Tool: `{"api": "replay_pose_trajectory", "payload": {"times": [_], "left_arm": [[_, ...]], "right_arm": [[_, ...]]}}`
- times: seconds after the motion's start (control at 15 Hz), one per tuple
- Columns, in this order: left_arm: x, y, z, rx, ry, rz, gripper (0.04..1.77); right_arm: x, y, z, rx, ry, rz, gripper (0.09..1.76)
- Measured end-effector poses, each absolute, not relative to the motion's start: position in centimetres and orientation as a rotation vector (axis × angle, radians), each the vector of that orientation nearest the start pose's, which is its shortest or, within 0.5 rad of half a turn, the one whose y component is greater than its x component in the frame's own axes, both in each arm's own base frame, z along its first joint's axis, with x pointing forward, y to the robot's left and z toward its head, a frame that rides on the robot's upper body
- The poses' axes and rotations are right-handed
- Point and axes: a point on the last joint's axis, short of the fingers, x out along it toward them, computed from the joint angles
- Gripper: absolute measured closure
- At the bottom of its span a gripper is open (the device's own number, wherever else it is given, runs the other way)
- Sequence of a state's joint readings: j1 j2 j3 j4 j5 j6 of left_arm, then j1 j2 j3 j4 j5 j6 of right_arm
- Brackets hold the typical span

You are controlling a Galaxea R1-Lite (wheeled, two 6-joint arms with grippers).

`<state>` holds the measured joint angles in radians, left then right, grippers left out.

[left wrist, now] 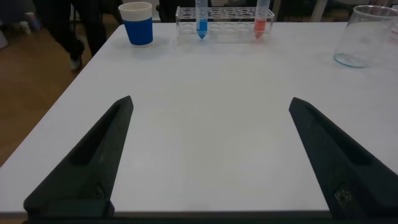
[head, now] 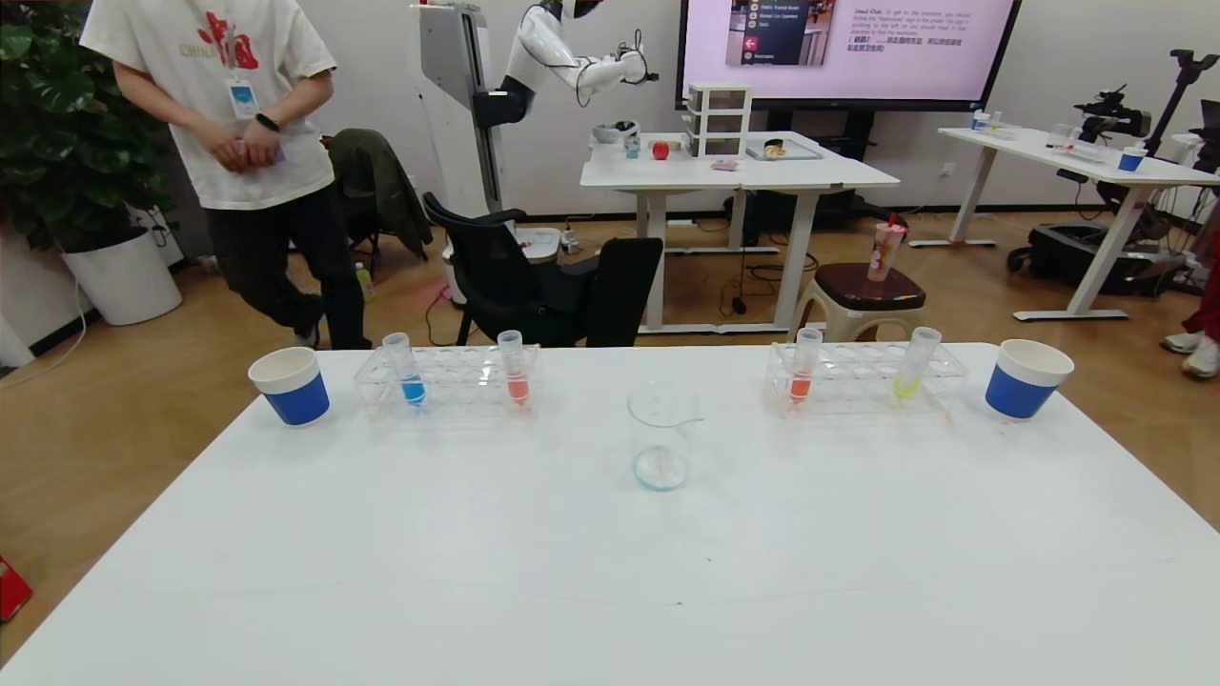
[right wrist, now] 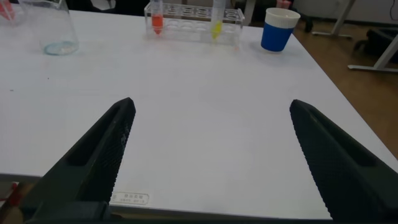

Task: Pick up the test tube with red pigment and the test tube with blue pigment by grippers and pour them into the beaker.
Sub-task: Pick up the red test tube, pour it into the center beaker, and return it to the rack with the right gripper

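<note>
Red pigment fills just the bottom of the test tube, so the pigment will make only a thin layer in the beaker when I pour it.
The beaker stands empty at the middle of the white table. The test tube with blue pigment stands upright in the left clear rack, with a paler salmon-red tube beside it. The test tube with red pigment stands upright in the right clear rack, next to a yellow tube. Neither gripper shows in the head view. My left gripper is open and empty over the near table, far from the blue tube. My right gripper is open and empty, far from the red tube.
A blue-and-white paper cup stands at the far left and another cup at the far right. A person stands behind the table's left corner. Chairs and a stool stand just beyond the far edge.
</note>
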<state>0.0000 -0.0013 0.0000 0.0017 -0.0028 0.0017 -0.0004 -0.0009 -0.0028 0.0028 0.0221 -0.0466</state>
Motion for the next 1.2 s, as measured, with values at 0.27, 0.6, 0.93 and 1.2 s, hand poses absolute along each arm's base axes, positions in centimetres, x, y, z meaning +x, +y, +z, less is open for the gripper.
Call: {"api": "replay_pose_trajectory", "payload": {"times": [0.27, 0.6, 0.93, 1.2], "left_arm": [[-2.3, 0.0, 7.5, 0.002, 0.000, -0.003, 0.06], [-2.3, 0.0, 7.5, 0.002, 0.000, -0.003, 0.06], [-2.3, 0.0, 7.5, 0.002, 0.000, -0.003, 0.06], [-2.3, 0.0, 7.5, 0.002, 0.000, -0.003, 0.06]], "right_arm": [[-2.5, 0.1, 11.0, -0.046, -0.056, 0.030, 0.12], [1.9, 0.1, 20.1, -0.046, -0.139, 0.056, 0.12], [13.0, 1.3, 24.8, -0.041, -0.136, 0.115, 0.12], [22.2, 4.3, 24.5, -0.031, -0.106, 0.152, 0.12]]}}
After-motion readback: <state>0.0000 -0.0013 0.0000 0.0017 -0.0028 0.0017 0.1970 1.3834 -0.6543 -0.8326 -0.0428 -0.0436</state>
